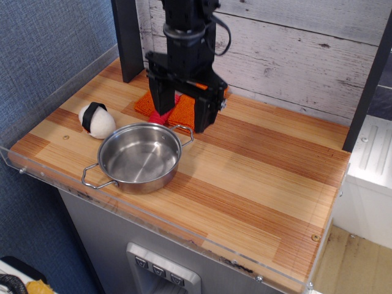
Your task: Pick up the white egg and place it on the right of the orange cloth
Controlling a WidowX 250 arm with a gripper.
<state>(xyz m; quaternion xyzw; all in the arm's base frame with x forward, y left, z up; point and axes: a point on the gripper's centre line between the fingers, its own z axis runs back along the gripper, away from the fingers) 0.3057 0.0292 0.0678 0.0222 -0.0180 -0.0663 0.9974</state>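
Note:
My gripper will lift the black band [89,116] along with the white egg [101,125], because the band fits snugly around the egg and will stay on.
The white egg [97,120] with a black band lies on the wooden table at the left, just beyond the steel pan. The orange cloth [182,110] lies at the back of the table, mostly hidden behind my gripper. My gripper [181,116] hangs over the cloth with its two black fingers spread apart and nothing between them. It is well to the right of the egg and apart from it. A red handle [162,115] shows between the fingers on the cloth.
A steel pan [139,157] with two loop handles stands at the front left, next to the egg. A clear plastic rim [55,177] edges the table. A dark post [127,37] stands at the back left. A plank wall runs behind.

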